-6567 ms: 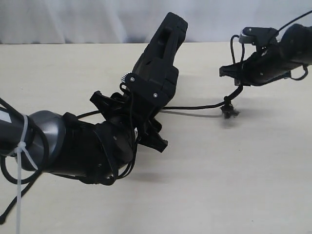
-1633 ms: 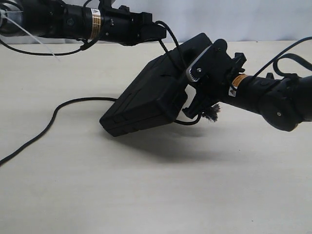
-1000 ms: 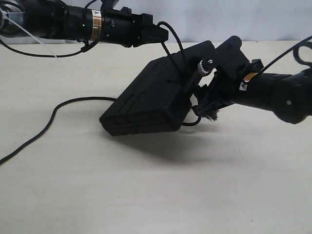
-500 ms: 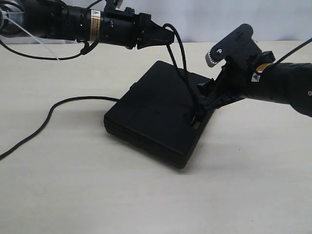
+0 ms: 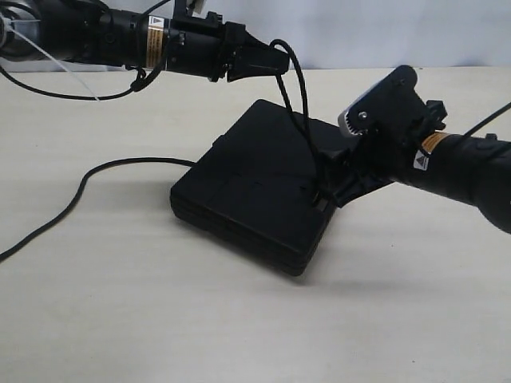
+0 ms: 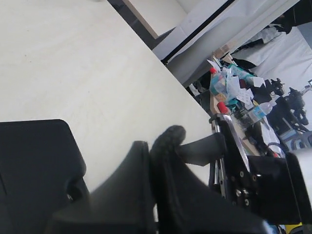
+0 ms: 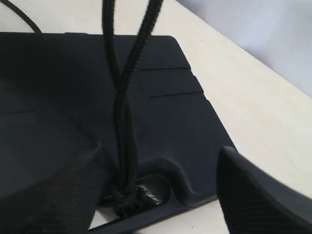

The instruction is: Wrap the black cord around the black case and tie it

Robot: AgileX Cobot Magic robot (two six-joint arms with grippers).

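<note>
My left gripper is busy with the cord's loop [image 5: 280, 45], so next my right gripper clamps both parts of the cord [image 5: 308, 132] above the case's slot before my left gripper takes the cord's trailing length.
The black case [image 5: 239, 191] lies flat on the beige table. The black cord [image 5: 144, 160] trails across the table from the left and disappears behind the case. Two strands rise from the handle slot [image 7: 156, 187] up to my left gripper [image 5: 270, 60], which hovers above the case's far edge, shut on the cord [image 6: 170, 137]. My right gripper [image 5: 342, 185] sits at the handle end, open. Its fingers [image 7: 58, 195] straddle the slot, and the twin strands [image 7: 124, 136] stand close beside one finger. The frayed end is hidden.
A white zip tie [image 5: 9, 32] hangs from the left arm at the back left. Bare beige tabletop [image 5: 239, 319] spreads in front of the case. Beyond the table's edge, the left wrist view shows a cluttered bench with bottles [image 6: 229, 92].
The case, earlier held tilted by the right gripper, has dropped flat onto the table. The right gripper has let go and sunk slightly. The left gripper still holds the cord above.
</note>
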